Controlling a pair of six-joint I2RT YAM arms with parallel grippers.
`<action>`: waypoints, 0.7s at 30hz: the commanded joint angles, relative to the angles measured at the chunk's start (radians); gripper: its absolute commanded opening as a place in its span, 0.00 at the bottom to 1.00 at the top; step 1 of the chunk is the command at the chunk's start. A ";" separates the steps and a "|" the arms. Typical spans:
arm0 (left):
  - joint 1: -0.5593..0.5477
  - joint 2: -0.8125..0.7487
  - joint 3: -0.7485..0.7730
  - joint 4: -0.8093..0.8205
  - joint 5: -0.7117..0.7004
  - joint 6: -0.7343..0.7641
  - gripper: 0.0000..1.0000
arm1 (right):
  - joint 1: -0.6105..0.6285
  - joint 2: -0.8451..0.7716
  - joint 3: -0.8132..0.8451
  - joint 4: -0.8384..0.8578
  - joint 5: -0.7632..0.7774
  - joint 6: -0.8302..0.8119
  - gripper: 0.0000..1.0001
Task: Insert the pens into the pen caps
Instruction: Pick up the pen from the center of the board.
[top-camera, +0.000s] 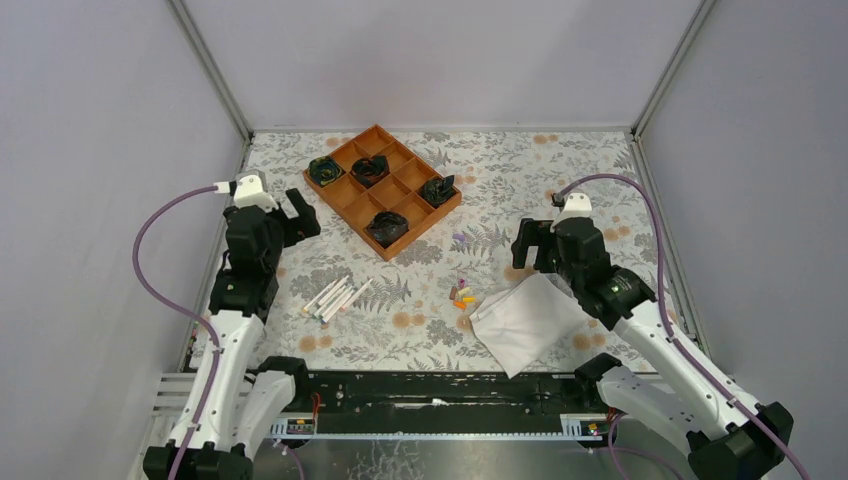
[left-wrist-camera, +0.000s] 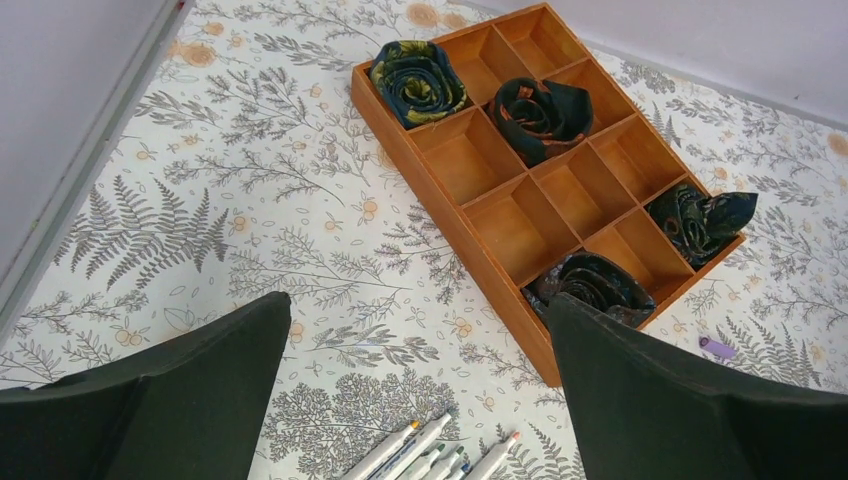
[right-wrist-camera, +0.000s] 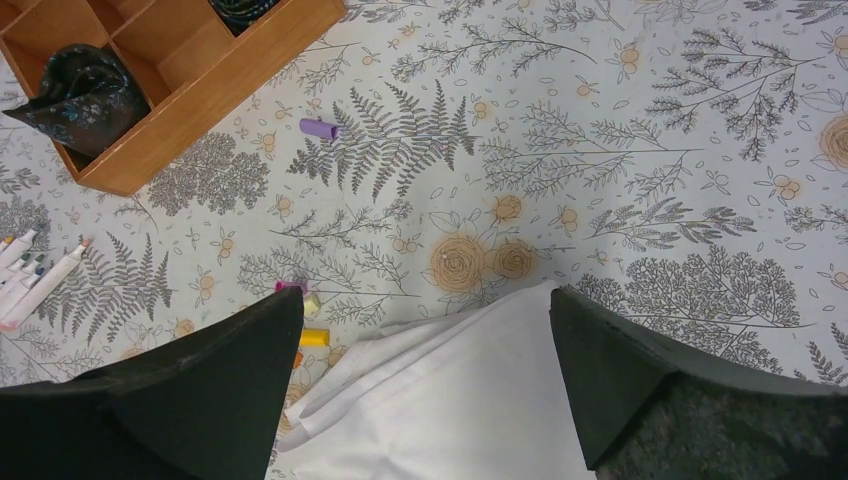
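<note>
The white pens are lying clear of the wooden tray (top-camera: 386, 256), so the robot's open left gripper should keep going toward their barrels (top-camera: 336, 299) until its fingers are above them.
Several white-barrelled pens (top-camera: 336, 296) lie side by side on the floral mat, left of centre; their tips show in the left wrist view (left-wrist-camera: 432, 455) and at the left edge of the right wrist view (right-wrist-camera: 35, 280). A cluster of small pen caps (top-camera: 461, 294) in pink, yellow and orange lies at the mat's centre, beside the cloth; they also show in the right wrist view (right-wrist-camera: 312, 337). One purple cap (top-camera: 458, 238) lies apart (right-wrist-camera: 319, 128) (left-wrist-camera: 716, 347). My left gripper (top-camera: 297, 215) is open and empty, raised beyond the pens. My right gripper (top-camera: 527, 243) is open and empty above the cloth.
A folded white cloth (top-camera: 522, 322) lies at the right front, close to the cap cluster (right-wrist-camera: 470, 400). A wooden compartment tray (top-camera: 352, 192) holding rolled dark fabric pieces stands at the back centre (left-wrist-camera: 560, 200). Grey walls enclose the mat on three sides.
</note>
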 joint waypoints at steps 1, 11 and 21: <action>-0.001 0.027 0.005 0.047 0.030 -0.008 1.00 | 0.006 -0.033 0.052 0.002 -0.025 0.002 0.99; -0.001 0.196 0.010 -0.007 0.123 0.054 1.00 | 0.005 -0.061 0.050 -0.020 -0.122 -0.024 0.99; -0.001 0.556 0.109 -0.185 0.159 0.123 0.74 | 0.005 -0.090 -0.045 0.018 -0.262 0.025 0.99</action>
